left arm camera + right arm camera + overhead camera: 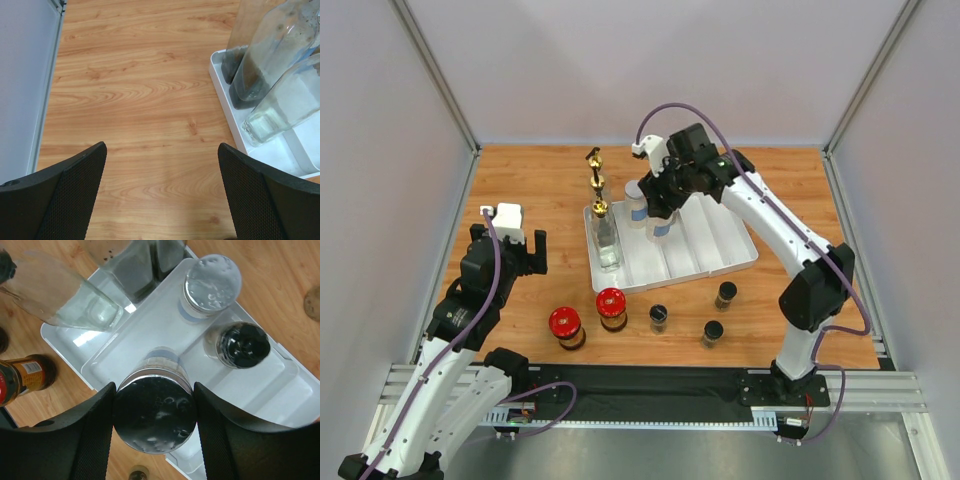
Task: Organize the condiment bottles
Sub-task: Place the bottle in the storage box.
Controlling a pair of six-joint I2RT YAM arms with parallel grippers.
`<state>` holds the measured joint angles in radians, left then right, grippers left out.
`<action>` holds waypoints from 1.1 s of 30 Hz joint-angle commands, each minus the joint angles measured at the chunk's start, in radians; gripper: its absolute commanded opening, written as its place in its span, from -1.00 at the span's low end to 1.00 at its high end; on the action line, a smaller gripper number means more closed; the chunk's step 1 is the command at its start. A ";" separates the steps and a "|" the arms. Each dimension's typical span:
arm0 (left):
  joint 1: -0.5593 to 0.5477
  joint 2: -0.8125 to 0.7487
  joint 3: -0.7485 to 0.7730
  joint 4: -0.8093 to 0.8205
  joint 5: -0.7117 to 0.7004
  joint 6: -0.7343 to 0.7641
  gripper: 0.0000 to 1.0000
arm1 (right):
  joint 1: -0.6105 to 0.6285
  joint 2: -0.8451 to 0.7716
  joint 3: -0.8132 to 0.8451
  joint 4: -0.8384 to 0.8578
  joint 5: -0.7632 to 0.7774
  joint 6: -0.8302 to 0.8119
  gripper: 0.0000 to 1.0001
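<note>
My right gripper is holding the held silver-lidded jar [661, 229] upright, and the second lane's near part [641, 257] is open. I should move down next until the jar's base touches the tray.
My right gripper [661, 207] [154, 390] is shut on a silver-lidded clear jar [154, 416] [662, 229], held upright over the second lane of the white tray [720, 242] [150, 322]. Another silver-lidded jar [212, 282] [636, 194] stands farther along that lane. In the lane beside it is a black-capped jar [243, 344]. Three tall gold-spouted bottles [606, 240] [270, 55] fill the tray's left lane. My left gripper [526, 251] [162, 147] hangs open over bare wood left of the tray, holding nothing.
Two red-lidded dark jars [565, 322] [611, 303] stand on the table in front of the tray, one also in the right wrist view [25, 375]. Three small black-capped jars [659, 315] [713, 330] [726, 292] stand to their right. White walls enclose the table.
</note>
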<state>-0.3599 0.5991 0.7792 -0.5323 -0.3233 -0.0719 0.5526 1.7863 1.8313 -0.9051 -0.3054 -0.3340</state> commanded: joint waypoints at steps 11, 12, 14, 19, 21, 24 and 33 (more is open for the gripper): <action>-0.004 -0.004 0.000 0.029 -0.005 0.011 0.99 | 0.090 0.197 0.146 0.057 0.052 0.006 -0.84; -0.004 -0.004 0.000 0.029 -0.005 0.011 1.00 | 0.092 0.205 0.151 0.057 0.054 0.006 -0.81; -0.004 -0.004 0.000 0.029 -0.003 0.011 1.00 | 0.092 0.223 0.157 0.060 0.054 0.001 -0.78; -0.004 -0.004 0.000 0.029 -0.002 0.011 0.99 | 0.093 0.246 0.152 0.069 0.057 0.000 -0.49; -0.004 -0.004 0.000 0.031 -0.002 0.011 0.99 | 0.093 0.249 0.149 0.075 0.061 0.000 -0.29; -0.004 -0.002 0.000 0.031 -0.002 0.011 0.99 | 0.092 0.254 0.140 0.078 0.065 -0.002 -0.04; -0.004 -0.001 0.000 0.031 -0.003 0.009 1.00 | 0.092 0.231 0.120 0.084 0.069 -0.013 0.46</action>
<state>-0.3599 0.5991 0.7792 -0.5323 -0.3237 -0.0719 0.6403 2.0480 1.9240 -0.8566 -0.2459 -0.3382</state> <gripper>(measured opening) 0.996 0.722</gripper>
